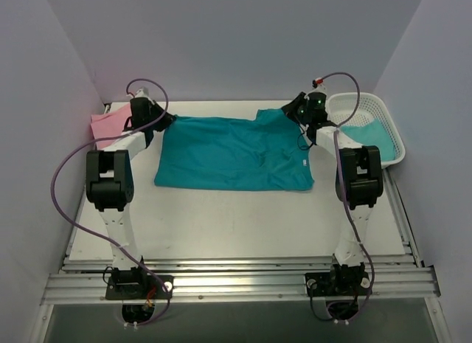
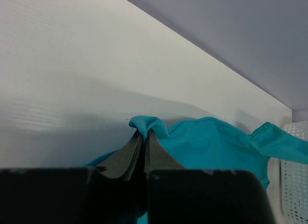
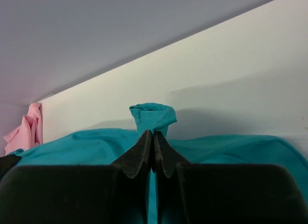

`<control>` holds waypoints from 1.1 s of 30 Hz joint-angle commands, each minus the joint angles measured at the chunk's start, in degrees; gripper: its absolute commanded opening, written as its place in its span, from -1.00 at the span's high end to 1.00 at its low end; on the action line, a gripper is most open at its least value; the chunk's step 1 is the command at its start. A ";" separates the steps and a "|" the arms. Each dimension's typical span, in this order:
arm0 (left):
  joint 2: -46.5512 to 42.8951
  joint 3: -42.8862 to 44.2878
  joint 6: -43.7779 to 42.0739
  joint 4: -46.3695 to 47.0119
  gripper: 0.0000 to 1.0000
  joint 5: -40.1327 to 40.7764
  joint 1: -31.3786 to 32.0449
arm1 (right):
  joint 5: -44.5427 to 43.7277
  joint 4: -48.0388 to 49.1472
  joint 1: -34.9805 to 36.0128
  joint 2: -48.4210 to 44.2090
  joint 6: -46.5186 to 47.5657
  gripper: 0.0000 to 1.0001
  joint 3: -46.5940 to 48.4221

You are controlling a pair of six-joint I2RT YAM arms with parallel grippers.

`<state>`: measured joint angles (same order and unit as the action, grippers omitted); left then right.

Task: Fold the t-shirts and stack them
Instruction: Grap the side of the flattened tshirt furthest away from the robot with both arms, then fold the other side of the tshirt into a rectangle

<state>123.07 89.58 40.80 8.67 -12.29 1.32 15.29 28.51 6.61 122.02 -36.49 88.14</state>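
I keep folding the t-shirt's corner over with my right gripper until the corner lies on the cloth (image 1: 284,156), because the teal t-shirt's far edge (image 1: 214,119) hangs parallel to its near edge.
A teal t-shirt (image 1: 236,153) lies spread across the middle of the table. My left gripper (image 1: 168,119) is shut on its far left corner, and a bunch of teal cloth (image 2: 147,123) pokes out past the closed fingertips. My right gripper (image 1: 295,111) is shut on the far right corner, with a small roll of teal hem (image 3: 153,116) above its tips. A pink t-shirt (image 1: 109,124) lies crumpled at the far left, partly behind the left arm. Another teal t-shirt (image 1: 371,134) lies in the basket.
A white mesh basket (image 1: 391,129) stands at the far right edge of the table. The back wall runs close behind both grippers. Purple cables loop over both arms. The metal rail (image 1: 236,280) with the arm bases runs along the near edge.
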 commanded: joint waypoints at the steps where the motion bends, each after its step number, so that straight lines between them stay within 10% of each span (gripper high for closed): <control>1: -6.86 -5.28 -1.95 5.13 0.95 -0.01 -0.79 | -0.87 2.69 1.74 -8.35 1.95 1.00 -3.75; 16: -12.23 -14.61 -9.77 2.14 0.95 5.79 -0.97 | -7.47 3.65 3.06 -29.02 4.32 1.00 -30.02; 33: -21.28 -30.69 -18.20 17.62 0.88 10.36 2.01 | -9.57 8.23 2.62 -32.01 1.69 1.00 -42.95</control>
<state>106.80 59.22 26.15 20.93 -4.10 2.37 7.84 33.98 9.67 93.27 -34.24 46.68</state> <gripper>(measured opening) 0.080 0.004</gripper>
